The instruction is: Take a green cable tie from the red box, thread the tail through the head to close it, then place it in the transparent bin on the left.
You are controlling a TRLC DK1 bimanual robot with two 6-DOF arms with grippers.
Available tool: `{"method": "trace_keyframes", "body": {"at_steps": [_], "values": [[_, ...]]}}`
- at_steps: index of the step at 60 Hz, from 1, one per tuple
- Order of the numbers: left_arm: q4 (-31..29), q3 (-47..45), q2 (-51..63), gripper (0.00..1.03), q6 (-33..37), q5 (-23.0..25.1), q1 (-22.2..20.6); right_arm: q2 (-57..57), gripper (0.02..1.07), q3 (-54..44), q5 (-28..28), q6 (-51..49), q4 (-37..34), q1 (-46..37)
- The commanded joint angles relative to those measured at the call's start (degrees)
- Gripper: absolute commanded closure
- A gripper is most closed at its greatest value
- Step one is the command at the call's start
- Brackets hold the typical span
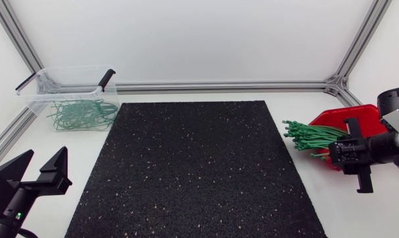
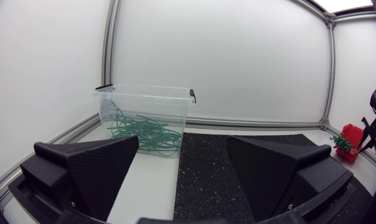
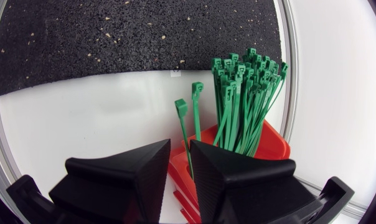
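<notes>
The green cable tie (image 3: 183, 117) stands apart from the bundle (image 3: 243, 99), so it will come out by itself when I lift it, with its tail hanging almost straight.
The red box (image 1: 348, 114) lies at the table's right side, with a bundle of green cable ties (image 1: 312, 135) sticking out toward the mat. My right gripper (image 1: 335, 151) is at the bundle's near edge. In the right wrist view its fingers (image 3: 138, 174) stand a narrow gap apart, open, and one separate green cable tie (image 3: 182, 121) runs down into that gap over the red box (image 3: 272, 143). A second loose tie (image 3: 196, 106) stands just beside it. My left gripper (image 1: 44, 158) rests wide open and empty at the front left. The transparent bin (image 1: 67, 82) stands at the back left.
The bin holds several closed green ties (image 1: 80, 114), also seen ahead of the left gripper (image 2: 183, 146) as a green heap (image 2: 141, 130). A black speckled mat (image 1: 193, 165) covers the table's middle. An aluminium frame rail (image 1: 219, 86) runs along the back edge.
</notes>
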Motion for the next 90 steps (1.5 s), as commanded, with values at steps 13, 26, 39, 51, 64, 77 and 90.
{"method": "trace_keyframes", "body": {"at_steps": [13,26,39,51,64,77,90], "values": [[-1.33,-2.17,0.48,0.04,-1.07,-0.30,-0.35,-1.41,0.87,1.60,-0.35,-1.19,-0.79,-0.58],[-1.33,-2.17,0.48,0.04,-1.07,-0.30,-0.35,-0.97,0.94,1.16,-0.26,-1.10,-0.61,-0.50],[-1.33,-2.17,0.48,0.04,-1.07,-0.30,-0.35,-0.35,1.01,0.46,0.71,-1.10,-0.17,-0.32],[-1.33,-2.17,0.48,0.04,-1.07,-0.30,-0.35,-0.88,1.01,0.90,1.59,0.04,-1.23,0.21],[-1.33,-2.17,0.48,0.04,-1.07,-0.30,-0.35,-4.48,1.01,4.85,-1.14,3.47,-5.71,1.17],[-1.33,-2.26,0.48,0.04,-1.07,-0.30,-0.44,-9.49,1.01,11.80,-5.62,9.00,-12.65,2.76],[-1.33,-2.17,0.48,0.04,-1.07,-0.30,-0.53,-16.44,1.01,18.21,-10.54,14.45,-20.39,5.57]]}}
